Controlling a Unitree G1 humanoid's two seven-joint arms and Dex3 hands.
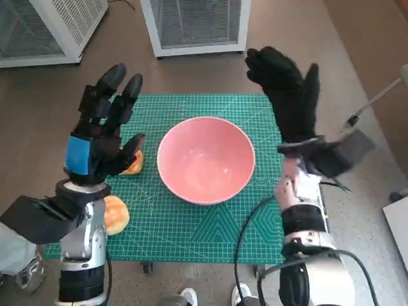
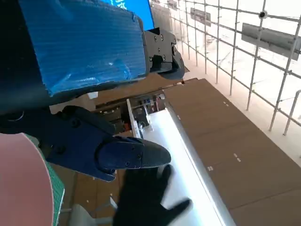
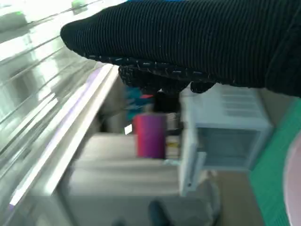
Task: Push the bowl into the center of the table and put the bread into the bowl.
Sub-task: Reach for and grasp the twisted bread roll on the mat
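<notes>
The pink bowl has curved, sloping sides [image 1: 173, 156]. The glossy orange bread [image 1: 134, 164] should therefore roll over and come to rest inside the bowl when I drop it there.
A pink bowl [image 1: 206, 159] stands empty near the middle of the green cutting mat [image 1: 210, 223]; its rim also shows in the left wrist view [image 2: 23, 183]. Two bread rolls lie left of it: one [image 1: 132, 162] partly hidden behind my left hand, another [image 1: 115, 214] beside my left forearm near the mat's left edge. My left hand [image 1: 102, 131] is raised above the mat left of the bowl, fingers spread, holding nothing. My right hand [image 1: 287, 89] is raised right of the bowl, fingers extended and empty.
Two white wire-fronted cabinets [image 1: 194, 22] stand on the floor beyond the table. A white cabinet [image 3: 225, 132] and a magenta object [image 3: 150, 136] show in the right wrist view. Shoes [image 1: 188, 296] show by the table's near edge.
</notes>
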